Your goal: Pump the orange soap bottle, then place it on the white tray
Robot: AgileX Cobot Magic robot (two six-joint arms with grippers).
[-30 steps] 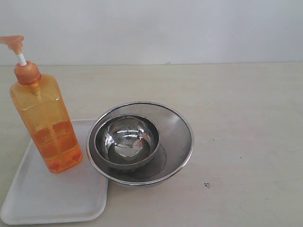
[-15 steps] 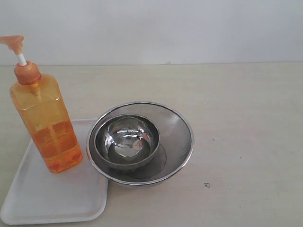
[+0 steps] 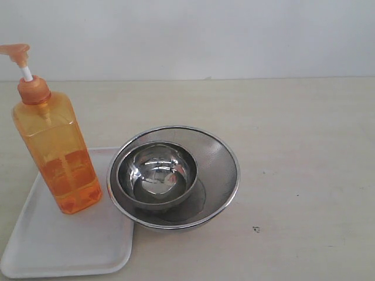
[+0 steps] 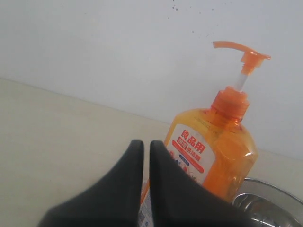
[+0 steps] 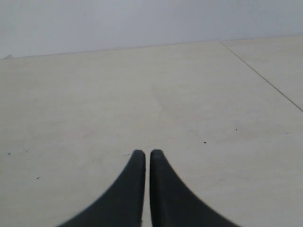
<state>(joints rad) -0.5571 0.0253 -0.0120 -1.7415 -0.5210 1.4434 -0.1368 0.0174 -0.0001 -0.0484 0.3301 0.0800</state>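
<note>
My left gripper has its fingers shut and points past the orange soap bottle's label side (image 4: 190, 150). I should swing it into line and open it around the pump's collar (image 3: 34, 90).
The orange soap bottle (image 3: 55, 152) stands upright on the white tray (image 3: 64, 240) at the left of the table, its pump head (image 3: 16, 51) raised on the white stem. Neither arm shows in the exterior view. In the left wrist view the left gripper (image 4: 147, 143) is shut with nothing between its black fingers; the soap bottle (image 4: 215, 137) stands a little beyond it, its white-and-red label facing the camera. The right gripper (image 5: 147, 152) is shut over bare table, holding nothing.
A round steel mesh strainer (image 3: 220, 158) with a smaller steel bowl (image 3: 157, 172) inside it sits against the tray's right edge, close to the bottle. Its rim (image 4: 272, 196) shows beside the bottle in the left wrist view. A white wall runs behind the table.
</note>
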